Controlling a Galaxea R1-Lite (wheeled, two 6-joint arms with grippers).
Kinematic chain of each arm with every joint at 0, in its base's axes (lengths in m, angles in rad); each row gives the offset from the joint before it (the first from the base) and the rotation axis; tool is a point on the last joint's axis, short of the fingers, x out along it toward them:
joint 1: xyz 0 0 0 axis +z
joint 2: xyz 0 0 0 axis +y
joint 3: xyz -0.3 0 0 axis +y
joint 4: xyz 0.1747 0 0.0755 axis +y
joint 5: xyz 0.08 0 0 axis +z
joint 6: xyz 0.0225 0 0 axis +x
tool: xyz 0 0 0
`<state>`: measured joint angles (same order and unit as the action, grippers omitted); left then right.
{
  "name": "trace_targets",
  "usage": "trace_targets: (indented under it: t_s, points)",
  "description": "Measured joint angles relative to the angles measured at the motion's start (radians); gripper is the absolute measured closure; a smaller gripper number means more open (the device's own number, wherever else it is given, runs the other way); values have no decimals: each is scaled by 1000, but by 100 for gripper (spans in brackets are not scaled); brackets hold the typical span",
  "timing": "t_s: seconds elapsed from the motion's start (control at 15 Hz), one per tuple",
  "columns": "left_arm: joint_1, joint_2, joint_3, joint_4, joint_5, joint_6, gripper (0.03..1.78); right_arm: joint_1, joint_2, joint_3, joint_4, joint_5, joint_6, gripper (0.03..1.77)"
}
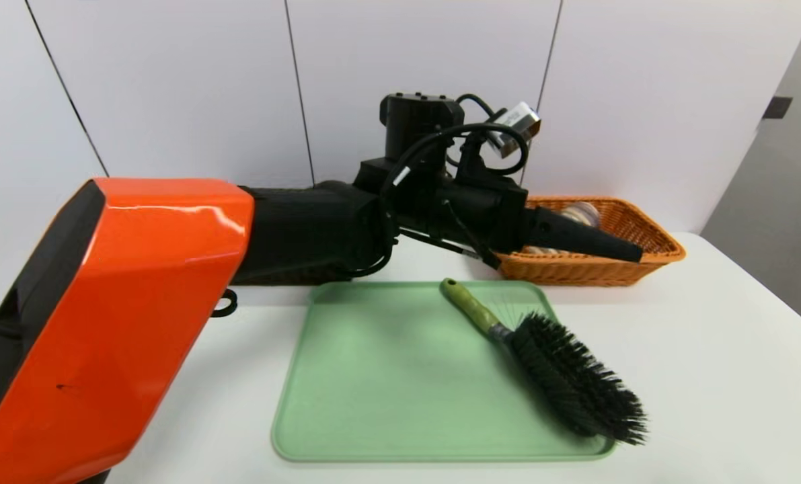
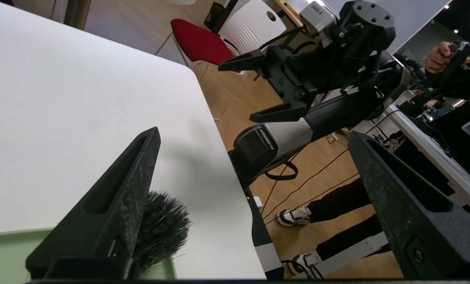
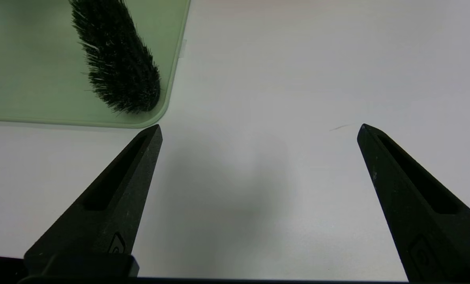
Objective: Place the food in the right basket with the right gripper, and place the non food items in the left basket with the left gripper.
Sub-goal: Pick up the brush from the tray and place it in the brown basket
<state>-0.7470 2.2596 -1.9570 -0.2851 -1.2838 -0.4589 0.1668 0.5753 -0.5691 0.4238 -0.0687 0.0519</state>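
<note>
My left gripper is still high above the tray and points past the brush toward the table's edge, so it should turn and come down with its fingers on both sides of the brush (image 1: pixel 502 333).
A black-bristled brush (image 1: pixel 575 383) with an olive-green handle lies slantwise on the green tray (image 1: pixel 387 376), its bristle end at the tray's near right corner. The bristles (image 2: pixel 163 228) also show beside one finger in the left wrist view. My left arm reaches across the back of the table, and its gripper (image 2: pixel 254 134) stands open and empty in front of the orange right basket (image 1: pixel 649 235). Beige food (image 1: pixel 578 214) lies in that basket, partly hidden by the gripper. My right gripper (image 3: pixel 260 127) hovers open and empty over bare table, just off the tray corner and the brush (image 3: pixel 116 59). The left basket is almost wholly hidden behind my left arm.
The white table (image 1: pixel 723 376) ends close on the right, with wooden floor, a person's legs (image 2: pixel 337 205) and a red chair (image 2: pixel 199 41) beyond. A white wall stands right behind the baskets. My left arm's orange shell (image 1: pixel 118 316) fills the left foreground.
</note>
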Motion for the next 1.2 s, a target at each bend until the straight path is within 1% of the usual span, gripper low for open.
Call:
trace_targets:
  t_s: [0.13, 0.2, 0.27, 0.33, 0.4, 0.47, 0.53, 0.6, 0.67, 0.73, 0.8, 1.0, 1.13, 1.2]
  points:
    - [-13, -40, -2, 37, 10, -5, 12, 0, -2, 0, -1, -2, 0, 9]
    - [-26, -66, -3, 77, 26, -16, 12, 0, -2, 0, -1, -5, 0, 9]
    - [-40, -97, -4, 132, 42, -50, 12, 0, -2, 0, -1, -7, 0, 9]
    - [-50, -121, -4, 179, 49, -117, 12, 0, -1, 0, -1, -6, 1, 9]
    - [-54, -140, -3, 204, 52, -206, 12, 0, 0, -2, -3, -5, 1, 9]
    - [-56, -156, 5, 205, 51, -307, 12, 0, 1, -3, -2, -5, 3, 9]
    - [-56, -166, 25, 187, 52, -377, 12, 0, 1, -4, -3, -5, 3, 9]
    - [-53, -170, 55, 157, 54, -392, 12, 0, 0, -5, -3, -5, 3, 9]
    - [-47, -173, 98, 127, 60, -361, 12, 0, -1, -7, -3, -6, 3, 9]
    - [-39, -174, 146, 111, 72, -288, 12, 0, -3, -7, -2, -7, 3, 9]
    - [-31, -174, 191, 100, 83, -173, 12, 0, -6, -5, -2, -5, 3, 9]
    - [-17, -148, 278, 37, 101, 298, 12, 0, -13, 0, -1, -1, 3, 9]
    - [-1, -102, 295, 7, 136, 572, 12, 0, -17, 0, -1, -1, 3, 9]
    - [4, -74, 286, -8, 161, 670, 12, 0, -22, 0, -1, 0, 3, 9]
